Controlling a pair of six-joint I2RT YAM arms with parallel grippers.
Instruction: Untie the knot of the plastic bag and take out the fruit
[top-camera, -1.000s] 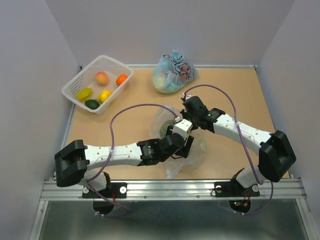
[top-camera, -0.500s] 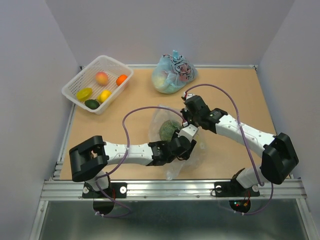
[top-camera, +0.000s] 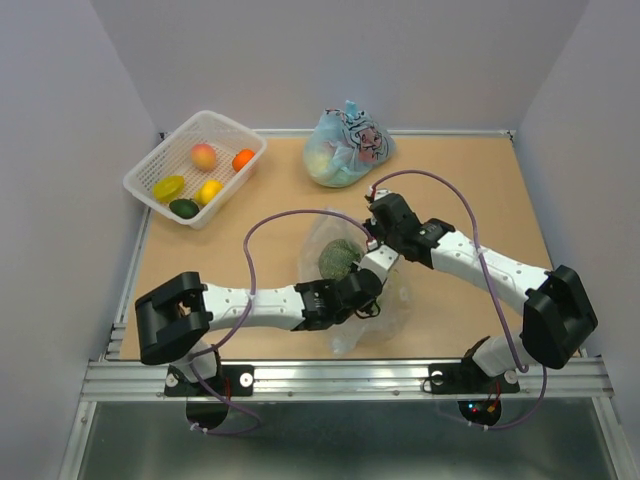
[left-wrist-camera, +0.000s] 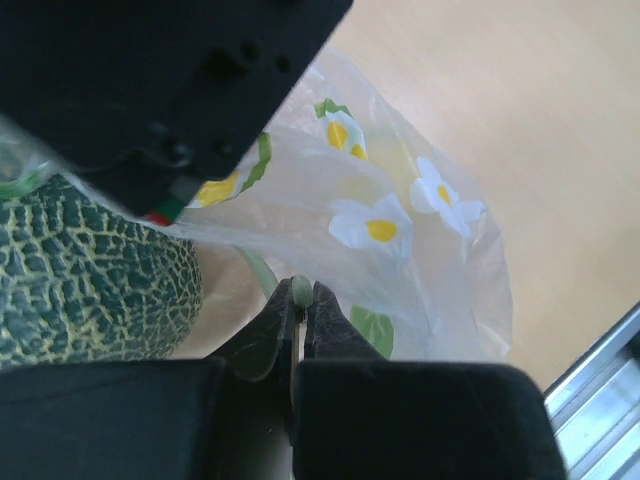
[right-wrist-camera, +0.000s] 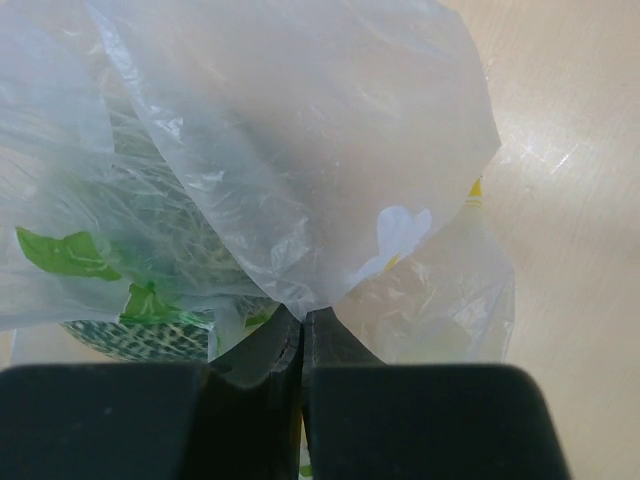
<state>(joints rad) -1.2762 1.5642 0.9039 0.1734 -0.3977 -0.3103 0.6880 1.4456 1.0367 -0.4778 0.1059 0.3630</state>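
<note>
The bag's film (top-camera: 320, 240) is around the melon. Next, my right gripper pulls the film's fold (right-wrist-camera: 298, 272) away while my left gripper takes the melon out by its stem.
The see-through plastic bag (top-camera: 388, 303) with flower prints lies mid-table, its mouth open around a round green melon (top-camera: 338, 258). My right gripper (top-camera: 373, 243) is shut on a fold of the bag (right-wrist-camera: 300, 150) and holds it up; the netted melon (right-wrist-camera: 130, 335) shows through the film. My left gripper (top-camera: 362, 272) reaches into the bag beside the melon (left-wrist-camera: 80, 270) and is shut on its thin pale-green stem (left-wrist-camera: 297, 290). The right gripper's black body (left-wrist-camera: 170, 80) hangs just above. The other fruit, a peach (top-camera: 204, 155), an orange (top-camera: 243, 159), two lemons (top-camera: 168, 186) and a dark green piece (top-camera: 184, 207), lie in a basket.
The white basket (top-camera: 150, 170) stands at the back left. A tied light-blue bag (top-camera: 347, 147) with black cartoon print sits at the back centre. White walls close three sides, and a metal rail (top-camera: 340, 378) runs along the near edge.
My left arm moved to the right, off the melon to its stem, and its jaws went from open to shut on the stem. The right gripper kept its hold on the bag.
</note>
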